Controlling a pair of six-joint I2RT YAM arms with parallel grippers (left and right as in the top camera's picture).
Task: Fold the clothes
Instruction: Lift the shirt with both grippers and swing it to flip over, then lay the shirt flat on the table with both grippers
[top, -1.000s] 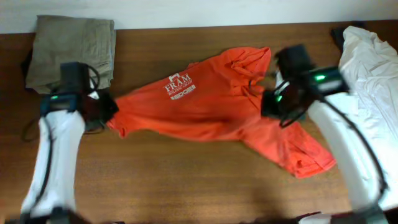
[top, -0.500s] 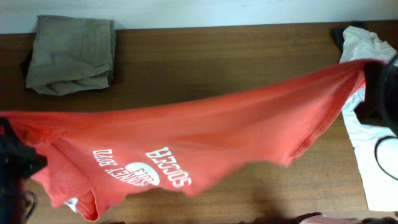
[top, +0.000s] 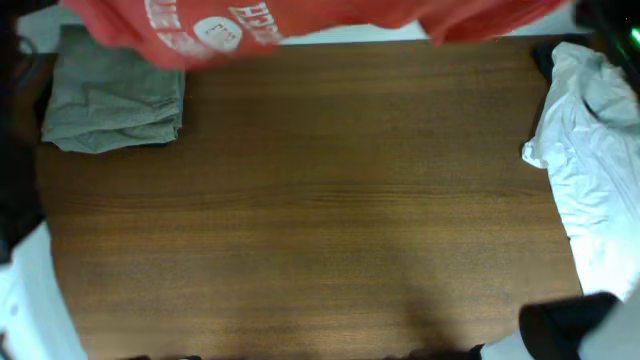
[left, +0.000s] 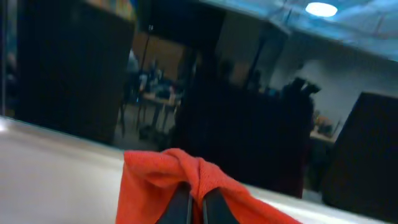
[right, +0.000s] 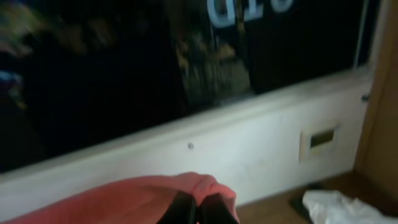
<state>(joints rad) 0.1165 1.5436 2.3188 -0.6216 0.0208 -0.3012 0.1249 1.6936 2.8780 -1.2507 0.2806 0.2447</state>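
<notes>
Next, my left gripper pulls back and down together with my right gripper to spread the T-shirt (top: 320, 14) over the clear wood (top: 335, 175), because the T-shirt hangs high across the table's back.
The red-orange T-shirt (top: 300, 18) with white lettering hangs stretched across the top edge of the overhead view, lifted high off the table. My left gripper (left: 194, 200) is shut on a bunched fold of the T-shirt (left: 155, 180) in the left wrist view. My right gripper (right: 194, 208) is shut on another fold of the T-shirt (right: 124, 199) in the right wrist view. Both grippers are out of the overhead view; only blurred parts of the arms show at its left and right edges.
A folded olive-grey garment (top: 115, 95) lies at the table's back left. A crumpled white garment (top: 590, 150) lies along the right edge, also seen in the right wrist view (right: 336, 205). The brown wooden table (top: 320, 220) lies below.
The T-shirt went from lying on the table, to being held spread high above it, to being lifted high toward the far edge. Both arms rose and moved apart.
</notes>
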